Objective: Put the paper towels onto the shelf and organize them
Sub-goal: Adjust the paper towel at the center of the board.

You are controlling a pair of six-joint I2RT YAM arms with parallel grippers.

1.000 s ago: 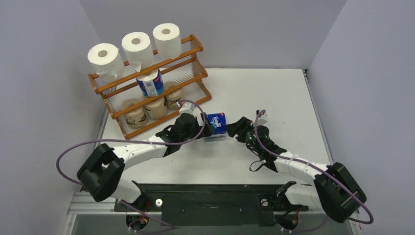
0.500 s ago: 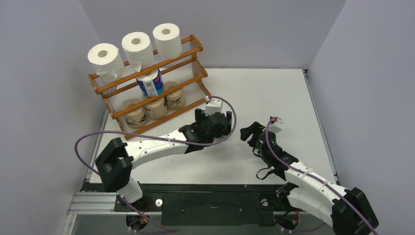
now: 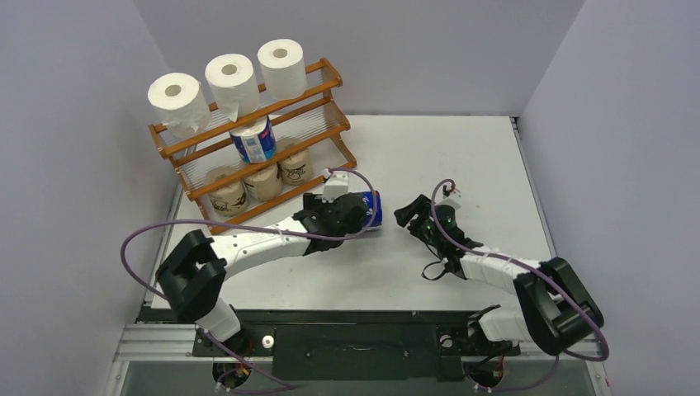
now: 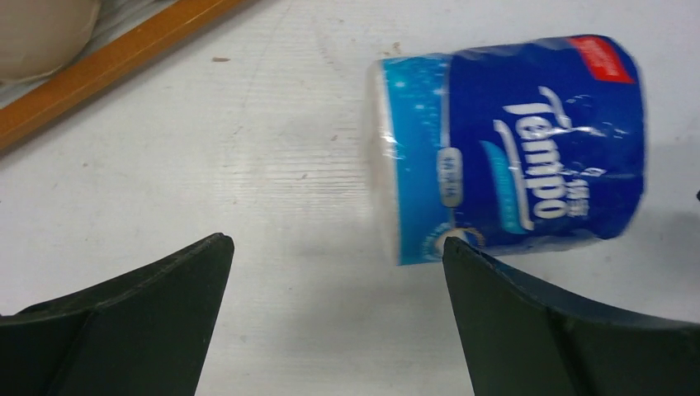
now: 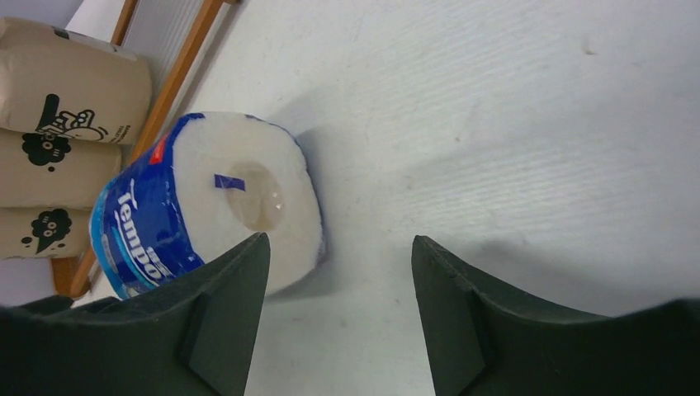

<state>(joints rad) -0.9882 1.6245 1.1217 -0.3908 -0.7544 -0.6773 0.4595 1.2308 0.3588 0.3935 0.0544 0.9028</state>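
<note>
The roll (image 4: 524, 148) rests on its side below my left gripper. My right gripper should grasp the rim of its near end (image 5: 210, 196) and stand the roll up.
A blue-and-white wrapped paper towel roll (image 3: 373, 208) lies on its side on the table, just in front of the shelf (image 3: 323, 80). My left gripper (image 3: 361, 219) hangs over it, open, and the roll (image 4: 512, 148) lies beyond its fingertips (image 4: 462, 272); nothing is between them (image 4: 336, 241). My right gripper (image 3: 410, 213) is open just right of the roll, whose end (image 5: 248, 198) faces it, apart from the jaws (image 5: 341, 240). The shelf holds three white rolls (image 3: 232, 78) on top, one blue roll (image 3: 253, 140) in the middle and three brown rolls (image 3: 264, 177) below.
Grey walls close in the table (image 3: 462, 157) at the back and both sides. The shelf's bottom rail (image 4: 107, 66) runs close to the left of the lying roll. The brown rolls (image 5: 66, 91) show at the left edge of the right wrist view.
My right gripper has pulled back to the right, away from the blue roll. My left arm swung right over the roll and came back a little. The roll stays on the table.
</note>
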